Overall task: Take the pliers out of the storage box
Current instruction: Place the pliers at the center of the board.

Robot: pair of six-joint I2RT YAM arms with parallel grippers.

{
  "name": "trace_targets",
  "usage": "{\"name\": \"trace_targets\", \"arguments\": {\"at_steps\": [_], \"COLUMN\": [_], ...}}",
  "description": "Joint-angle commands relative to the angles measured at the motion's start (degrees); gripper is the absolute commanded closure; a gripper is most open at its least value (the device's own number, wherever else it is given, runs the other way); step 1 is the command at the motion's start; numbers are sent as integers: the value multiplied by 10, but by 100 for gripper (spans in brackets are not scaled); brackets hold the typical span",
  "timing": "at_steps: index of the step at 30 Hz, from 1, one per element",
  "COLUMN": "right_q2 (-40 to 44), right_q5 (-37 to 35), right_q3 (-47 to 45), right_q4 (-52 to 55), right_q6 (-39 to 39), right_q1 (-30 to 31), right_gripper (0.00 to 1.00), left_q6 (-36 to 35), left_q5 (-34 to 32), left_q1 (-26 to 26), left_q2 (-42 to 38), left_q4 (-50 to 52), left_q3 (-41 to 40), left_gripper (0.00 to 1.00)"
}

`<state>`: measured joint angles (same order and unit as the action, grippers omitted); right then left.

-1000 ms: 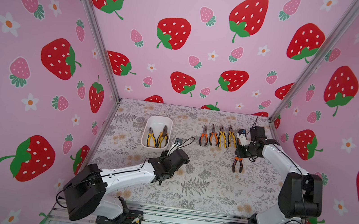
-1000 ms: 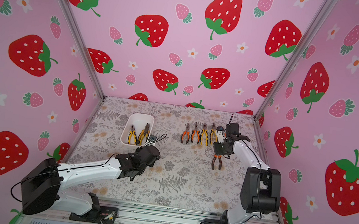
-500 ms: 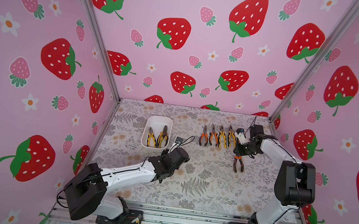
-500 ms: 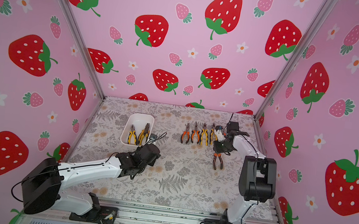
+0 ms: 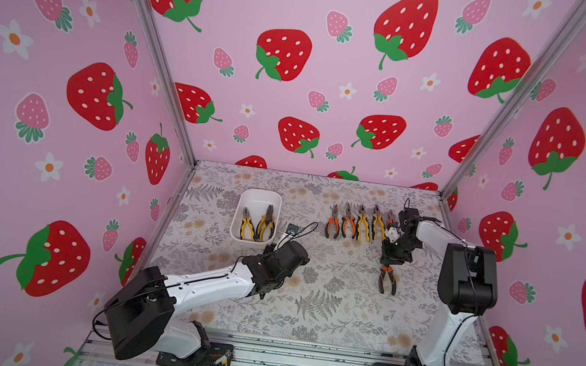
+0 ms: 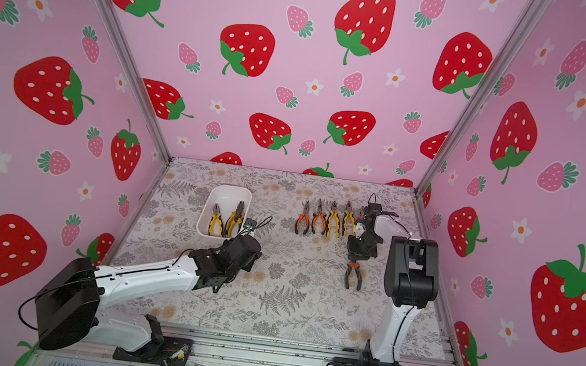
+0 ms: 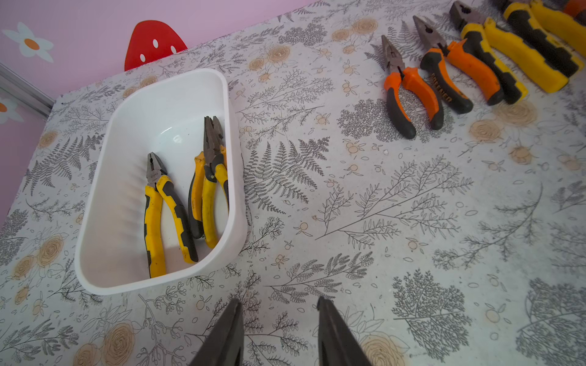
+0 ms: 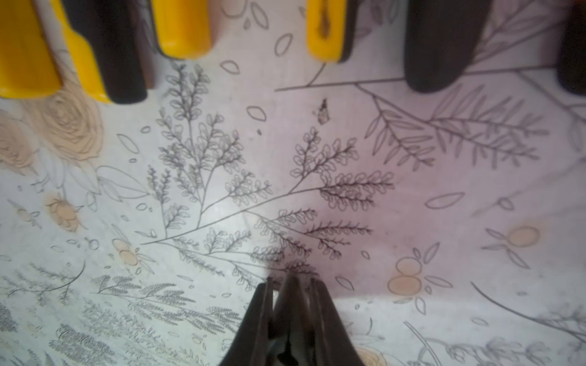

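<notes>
Next, I should open my right gripper to let the orange-and-black pliers (image 8: 291,281) rest on the table where they are, because I have already lowered them to the table top.
The white storage box (image 5: 258,195) (image 6: 228,190) (image 7: 104,196) stands at the back left of the table. In it, one pair of yellow-and-black pliers (image 7: 160,206) lies flat and two more (image 7: 209,187) lean stacked against a long wall. My left gripper (image 7: 278,301) is open and empty, just in front of the box's near end. My right gripper (image 5: 389,266) (image 8: 291,283) is shut on the nose of orange-and-black pliers (image 5: 387,281) (image 6: 353,276), low over the table. Their handles point toward the front.
Several pliers (image 5: 355,225) (image 6: 325,219) (image 7: 444,73) lie in a row at the back right, noses toward the back wall. Their handle ends (image 8: 184,28) lie just beyond my right gripper. Pink strawberry walls close in three sides.
The right arm's elbow and upper links have swung toward the back and left. Its gripper and the held pliers have moved down. The left arm has stayed still.
</notes>
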<state>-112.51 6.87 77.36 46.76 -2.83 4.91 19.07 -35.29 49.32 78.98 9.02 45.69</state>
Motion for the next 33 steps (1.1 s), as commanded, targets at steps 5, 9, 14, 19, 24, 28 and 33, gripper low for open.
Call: {"name": "trace_targets", "arguments": {"at_steps": [5, 9, 14, 19, 24, 28, 33], "right_q2": [11, -6, -33, -43, -52, -61, -63], "right_q5": [-21, -41, -49, -34, -23, -13, -9], "right_q3": [-21, -5, 23, 42, 59, 64, 57], "right_q4": [-14, -14, 2, 5, 11, 18, 20], "right_q6": [-36, -40, -45, -46, -49, -47, -42], "right_q1": [18, 24, 28, 29, 31, 32, 34], "right_gripper": [100, 100, 100, 97, 92, 89, 82], "left_q6": [-5, -5, -5, -5, -5, -4, -4], "left_q5": [1, 1, 0, 0, 0, 0, 0], "left_q1": [-2, -3, -3, -2, -3, -2, -2], "left_q2": [-1, -2, -1, 1, 1, 1, 1], "left_q4": [3, 3, 4, 5, 7, 7, 7], "left_q3": [17, 16, 17, 19, 20, 19, 20], "left_gripper": [60, 60, 60, 60, 60, 60, 60]}}
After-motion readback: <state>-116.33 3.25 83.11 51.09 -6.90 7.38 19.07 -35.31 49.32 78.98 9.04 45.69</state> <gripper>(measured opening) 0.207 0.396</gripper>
